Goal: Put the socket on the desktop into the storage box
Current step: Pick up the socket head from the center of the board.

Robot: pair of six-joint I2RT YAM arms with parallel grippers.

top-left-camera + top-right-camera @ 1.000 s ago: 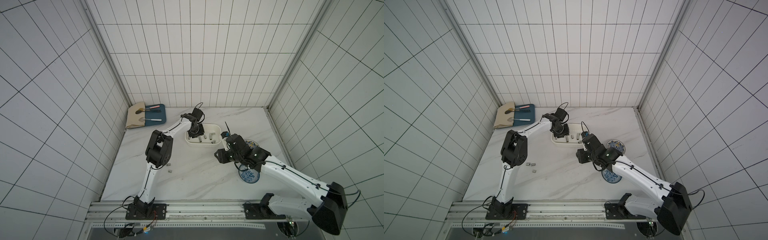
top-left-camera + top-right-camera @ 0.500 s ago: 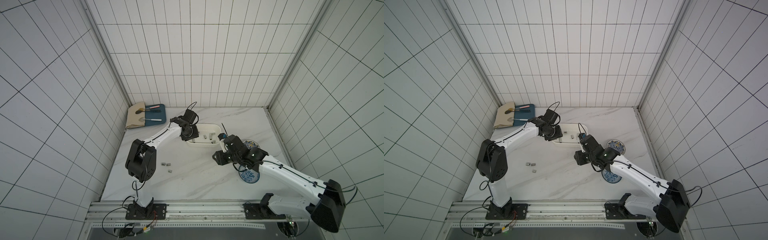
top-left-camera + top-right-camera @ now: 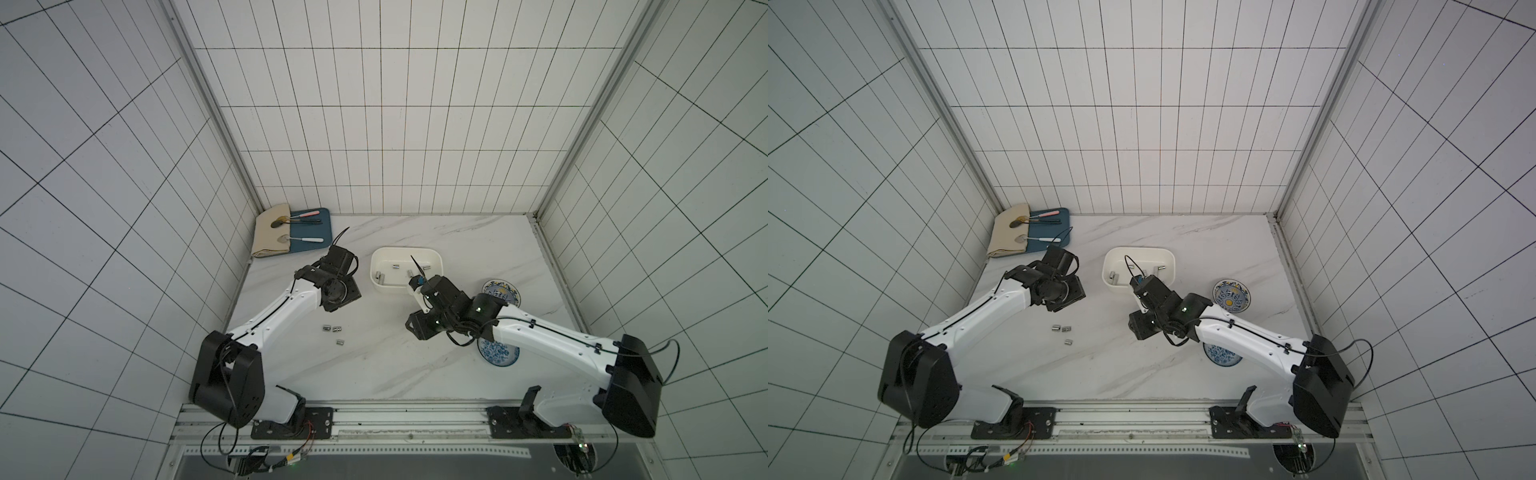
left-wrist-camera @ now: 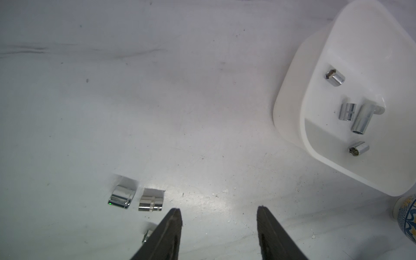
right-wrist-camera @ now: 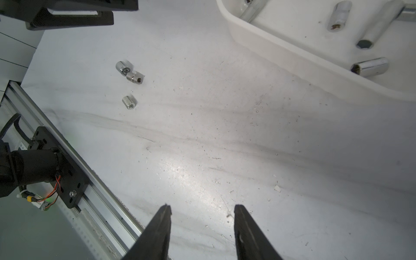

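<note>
The way from my left gripper's open fingers to the wider socket of the pair is clear, so I should keep moving there until they straddle that socket.
Three small chrome sockets lie on the white marble desktop, left of centre. The left wrist view shows two side by side, with a third half hidden behind a finger. My left gripper hangs open and empty just beyond them, its wrist between the sockets and the storage box. The white storage box holds several sockets. My right gripper is open and empty over bare desktop in front of the box.
A blue tray with a beige cloth and spoons lies at the back left corner. Two blue-patterned bowls stand at the right, the nearer one partly under the right arm. A metal rail runs along the front edge.
My left arm has swung out from over the storage box toward the loose sockets, and its jaws have widened. The right arm has shifted only slightly.
</note>
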